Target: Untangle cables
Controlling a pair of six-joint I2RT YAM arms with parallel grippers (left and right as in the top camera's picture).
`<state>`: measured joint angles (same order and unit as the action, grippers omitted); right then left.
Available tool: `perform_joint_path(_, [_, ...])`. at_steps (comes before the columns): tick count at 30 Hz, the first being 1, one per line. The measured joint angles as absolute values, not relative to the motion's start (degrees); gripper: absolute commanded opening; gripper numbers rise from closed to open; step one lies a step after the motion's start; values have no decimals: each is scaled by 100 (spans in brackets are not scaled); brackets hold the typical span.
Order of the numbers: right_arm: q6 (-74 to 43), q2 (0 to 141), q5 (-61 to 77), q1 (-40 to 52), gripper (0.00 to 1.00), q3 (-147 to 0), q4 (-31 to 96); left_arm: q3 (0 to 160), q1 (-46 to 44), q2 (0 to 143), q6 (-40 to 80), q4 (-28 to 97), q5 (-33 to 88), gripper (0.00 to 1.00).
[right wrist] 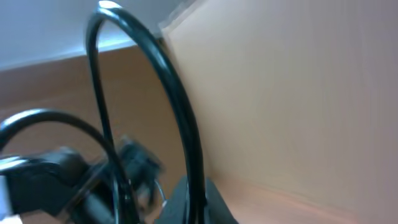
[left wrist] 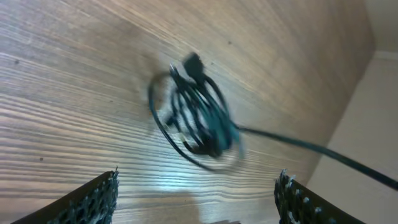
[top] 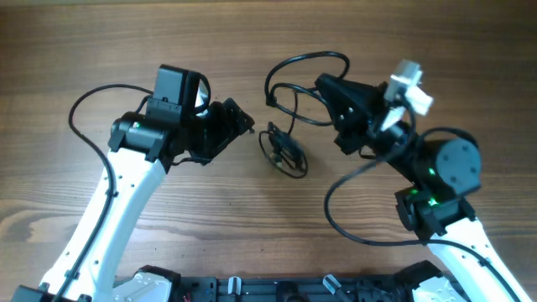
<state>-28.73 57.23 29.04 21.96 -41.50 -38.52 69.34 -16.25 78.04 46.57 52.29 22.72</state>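
I need to lower the tangle (top: 286, 152) and grab the strand of cable (top: 294, 116) beside it with my left gripper, because the tangle hangs bunched up from the strand of cable in my right gripper.
A small looped tangle of thin black cables (top: 284, 152) hangs above the wooden table (top: 252, 226) between the two arms. It also shows in the left wrist view (left wrist: 196, 118), with one strand (left wrist: 311, 147) leading away to the right. My left gripper (top: 242, 119) is open and empty just left of the tangle, its jaws (left wrist: 199, 182) spread wide and apart from it. My right gripper (top: 325, 87) is shut on a black cable strand (right wrist: 186, 130) that arcs out in a loop (top: 306, 59) above the tangle. The right jaws (right wrist: 193, 202) pinch that strand.
A thick black arm wire curves out left of the left arm (top: 80, 109). Another (top: 336, 214) loops out from the right arm. The robot base (top: 277, 289) runs along the front edge.
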Motion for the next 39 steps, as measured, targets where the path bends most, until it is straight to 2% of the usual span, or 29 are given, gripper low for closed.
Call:
perform_joint_path(4, [-2867, 5616, 2630, 2204, 4, -4187, -2982, 6934, -1623, 7850, 4657, 5229, 2233, 82])
perform_joint_path(6, [-2917, 5981, 2703, 2211, 4, -4169, -3170, 6934, -1623, 7850, 4657, 5229, 2231, 83])
perform_joint_path(8, [-3129, 6062, 2768, 2209, 4, -4150, -4066, 6934, -1623, 7850, 4657, 5229, 2233, 84])
perform_joint_path(10, [-3258, 6020, 2808, 2211, 4, -4171, -4362, 6934, -1625, 7852, 4654, 5229, 2231, 84])
perform_joint_path(14, [-3297, 6195, 2847, 2211, 4, -4219, -3081, 6934, -1623, 7854, 4657, 5162, 2231, 84])
perform_joint_path(20, [-3295, 6047, 2685, 2211, 4, -4206, -3487, 6934, -1623, 7854, 4654, 5146, 2231, 86])
perform_joint_path(24, [-3319, 5894, 2237, 2220, 4, -4237, -1741, 6934, -1625, 7854, 4654, 5151, 2235, 86])
perform_joint_path(29, [-4574, 5902, 1914, 2220, 4, -4224, -1540, 6934, -1623, 7854, 4075, 5151, 2401, 92])
perform_joint_path(33, [-6331, 5948, 1903, 2220, 4, -4224, -1437, 6934, -1761, 7854, 3444, 5210, 2661, 100])
perform_joint_path(39, [-8132, 6281, 1905, 2220, 4, -4224, -1417, 6934, -2204, 7854, 3170, 5140, 2707, 99])
